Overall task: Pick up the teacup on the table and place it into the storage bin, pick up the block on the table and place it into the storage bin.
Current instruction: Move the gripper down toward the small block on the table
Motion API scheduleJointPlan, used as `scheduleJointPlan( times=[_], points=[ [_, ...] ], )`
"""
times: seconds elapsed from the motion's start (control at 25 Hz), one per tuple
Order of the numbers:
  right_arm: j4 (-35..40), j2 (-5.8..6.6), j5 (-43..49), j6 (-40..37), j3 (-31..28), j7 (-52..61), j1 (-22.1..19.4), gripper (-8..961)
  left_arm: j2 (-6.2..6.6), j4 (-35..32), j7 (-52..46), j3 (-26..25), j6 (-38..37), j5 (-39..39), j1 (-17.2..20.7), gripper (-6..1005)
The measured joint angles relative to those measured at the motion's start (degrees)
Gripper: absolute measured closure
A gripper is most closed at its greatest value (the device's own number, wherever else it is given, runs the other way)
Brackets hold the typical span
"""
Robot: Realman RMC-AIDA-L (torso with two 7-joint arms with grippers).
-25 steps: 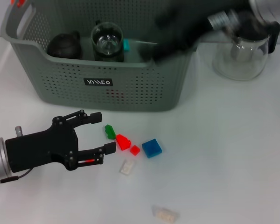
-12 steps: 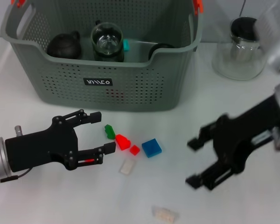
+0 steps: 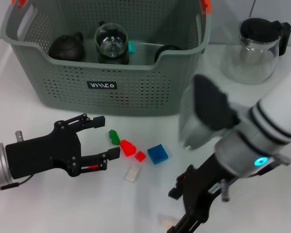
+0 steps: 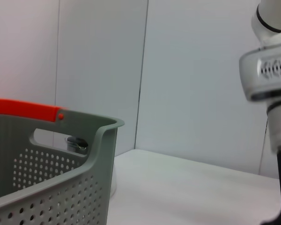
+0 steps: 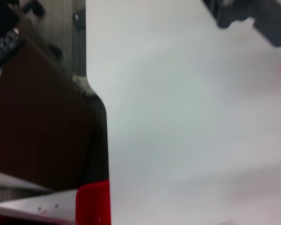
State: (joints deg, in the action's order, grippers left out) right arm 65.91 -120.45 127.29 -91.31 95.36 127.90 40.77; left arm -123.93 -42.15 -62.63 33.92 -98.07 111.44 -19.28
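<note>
The front cream block (image 3: 168,222) lies clear of the other blocks, so the robot's right gripper should keep moving toward it with open fingers and close on its sides.
The grey perforated storage bin (image 3: 136,92) stands at the back of the table; its rim (image 4: 84,140) also shows at the left of the left wrist view. A dark teacup (image 3: 168,50) lies inside the bin at its right end. Small blocks lie on the table in front of it: green (image 3: 114,136), red (image 3: 128,147), a smaller red one (image 3: 140,156), blue (image 3: 157,154) and cream (image 3: 132,173). My left gripper (image 3: 108,136) hovers open just left of the green block, holding nothing. My right gripper (image 3: 178,208) is low at the front right, open and empty, beside another cream block (image 3: 170,222).
A dark teapot (image 3: 67,46), a glass cup (image 3: 111,44) and a teal piece (image 3: 131,47) also sit in the bin. A glass teapot with a black lid (image 3: 256,48) stands at the back right. The right wrist view shows the table's edge (image 5: 91,93).
My right arm has swung away from above the bin and come down to the front right of the table, leaving the dark teacup in the bin. The left arm has not moved.
</note>
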Motion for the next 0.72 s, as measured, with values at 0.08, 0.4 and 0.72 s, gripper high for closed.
scheduleJointPlan(
  times=[0.08, 0.4, 0.72],
  points=[
    [-1.15, -0.12, 0.06, 2.00, 3.62, 1.24, 0.82, 70, -0.04, 0.04, 0.31, 0.00, 0.06, 0.00, 0.10, 156],
    [-1.47, -0.23, 1.40, 7.01, 12.04, 6.08, 2.23, 99, -0.17, 0.08, 0.58, -0.18, 0.17, 0.00, 0.39, 156],
    [-0.52, -0.40, 4.68, 10.36, 15.91, 8.90, 2.22, 127, -0.17, 0.05, 0.66, -0.48, 0.16, 0.00, 0.39, 156]
  ],
)
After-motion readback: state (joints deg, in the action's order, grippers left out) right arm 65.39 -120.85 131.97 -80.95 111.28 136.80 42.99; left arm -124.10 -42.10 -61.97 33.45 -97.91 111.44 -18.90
